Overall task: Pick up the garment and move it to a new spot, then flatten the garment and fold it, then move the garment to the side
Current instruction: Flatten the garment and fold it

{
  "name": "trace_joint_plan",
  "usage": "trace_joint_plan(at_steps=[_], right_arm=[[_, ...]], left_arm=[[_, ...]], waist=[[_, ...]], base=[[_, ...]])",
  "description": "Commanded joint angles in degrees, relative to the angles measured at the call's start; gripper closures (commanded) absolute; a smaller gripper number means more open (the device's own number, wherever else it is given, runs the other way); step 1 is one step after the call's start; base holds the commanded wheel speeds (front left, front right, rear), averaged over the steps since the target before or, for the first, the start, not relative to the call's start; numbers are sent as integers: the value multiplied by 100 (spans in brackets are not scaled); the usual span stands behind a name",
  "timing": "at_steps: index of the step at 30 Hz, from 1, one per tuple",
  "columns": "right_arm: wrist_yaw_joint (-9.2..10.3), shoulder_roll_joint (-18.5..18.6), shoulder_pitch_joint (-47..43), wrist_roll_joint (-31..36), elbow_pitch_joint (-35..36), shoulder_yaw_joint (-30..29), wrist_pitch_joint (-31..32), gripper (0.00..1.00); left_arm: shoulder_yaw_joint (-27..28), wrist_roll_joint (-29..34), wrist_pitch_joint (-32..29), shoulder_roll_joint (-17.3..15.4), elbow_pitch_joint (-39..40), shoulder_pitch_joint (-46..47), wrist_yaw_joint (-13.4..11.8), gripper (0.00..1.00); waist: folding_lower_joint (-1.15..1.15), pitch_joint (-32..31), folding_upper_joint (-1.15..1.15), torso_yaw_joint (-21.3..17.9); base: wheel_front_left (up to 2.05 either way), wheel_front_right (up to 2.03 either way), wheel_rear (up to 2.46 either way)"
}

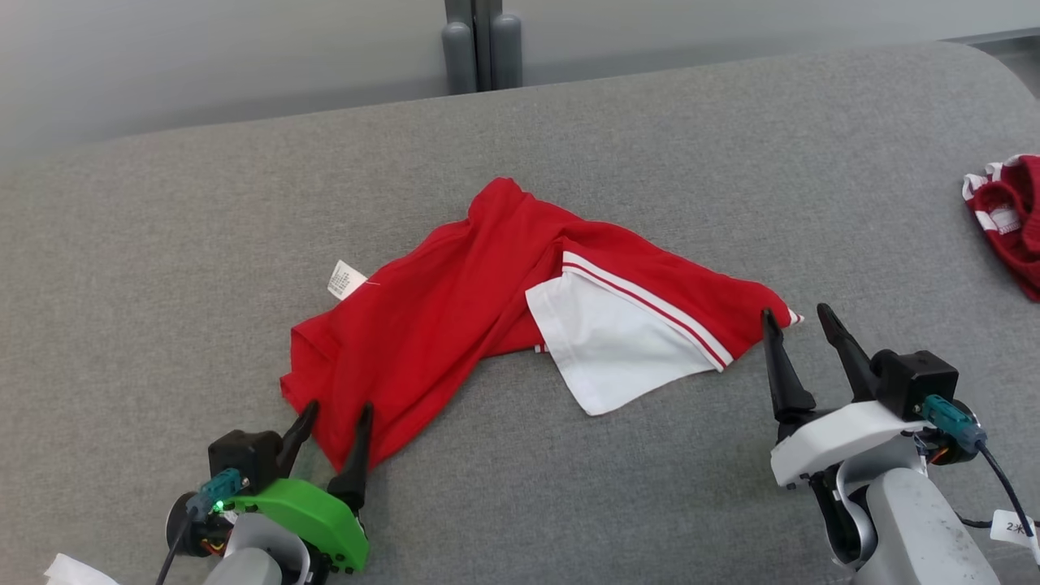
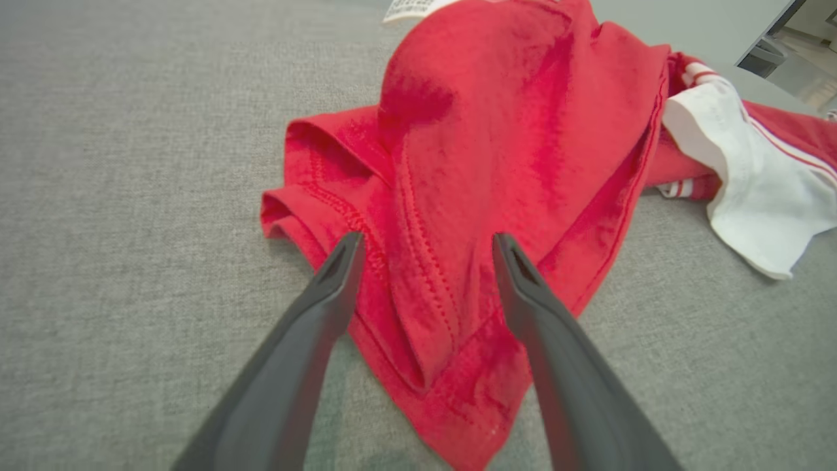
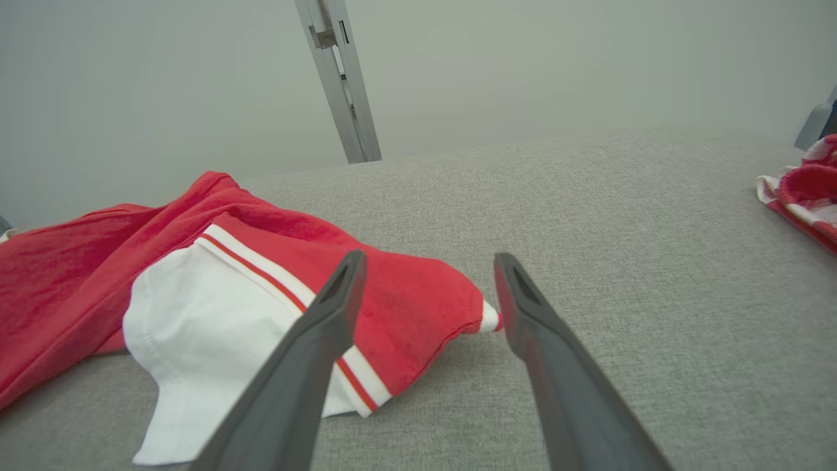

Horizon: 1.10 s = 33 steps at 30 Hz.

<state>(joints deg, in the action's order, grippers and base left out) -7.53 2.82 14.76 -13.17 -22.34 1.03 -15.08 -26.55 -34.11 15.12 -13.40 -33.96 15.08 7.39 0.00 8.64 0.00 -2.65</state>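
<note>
I expect the shirt's red body (image 1: pixel 414 336) to spread out into a broad panel when I pull its corner, because the red hem (image 2: pixel 424 263) lies bunched up in loose folds.
The garment (image 1: pixel 455 309) is a red shirt with a white, red-striped sleeve, lying crumpled in the middle of the grey surface. My left gripper (image 1: pixel 340 408) is open at its near-left corner. In the left wrist view the red hem (image 2: pixel 425 288) lies between the spread fingers, not pinched. My right gripper (image 1: pixel 796 315) stands open at the garment's right tip. In the right wrist view the red cloth (image 3: pixel 418 301) reaches between the parted fingers without being clamped.
A second red and white garment (image 1: pixel 1011 215) lies bunched at the right edge of the grey padded surface (image 1: pixel 650 146). A white label (image 1: pixel 345 280) sticks out at the shirt's left. A grey post (image 1: pixel 481 45) stands behind the surface's far edge.
</note>
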Motion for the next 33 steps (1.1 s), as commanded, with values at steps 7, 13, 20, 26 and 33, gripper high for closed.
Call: trace_joint_plan(at_steps=[7, 13, 20, 26, 33], right_arm=[[10, 19, 50, -2, 67, -27, -11, 0], [10, 19, 89, -39, 86, -59, -11, 0], [10, 19, 249, -157, 170, 67, -11, 0], [10, 19, 391, -254, 280, 247, -11, 0], [10, 20, 491, -376, 347, 431, -11, 0]], left_arm=[[-54, -91, 0, -24, -207, 235, 19, 100], [1, -83, 1, -203, 114, 439, 19, 100], [-109, -29, 0, -939, 437, 1531, 19, 100], [-298, -314, 0, -1561, -108, 2739, 17, 100], [-344, -777, 1, -1763, -1186, 3492, 11, 0]], waist=[[0, 238, 0, -179], [0, 256, 0, -177], [0, 485, 0, -296], [0, 849, 0, -542], [0, 1124, 0, -773]], base=[[0, 0, 0], [0, 0, 0], [0, 0, 0], [0, 0, 0], [0, 0, 0]])
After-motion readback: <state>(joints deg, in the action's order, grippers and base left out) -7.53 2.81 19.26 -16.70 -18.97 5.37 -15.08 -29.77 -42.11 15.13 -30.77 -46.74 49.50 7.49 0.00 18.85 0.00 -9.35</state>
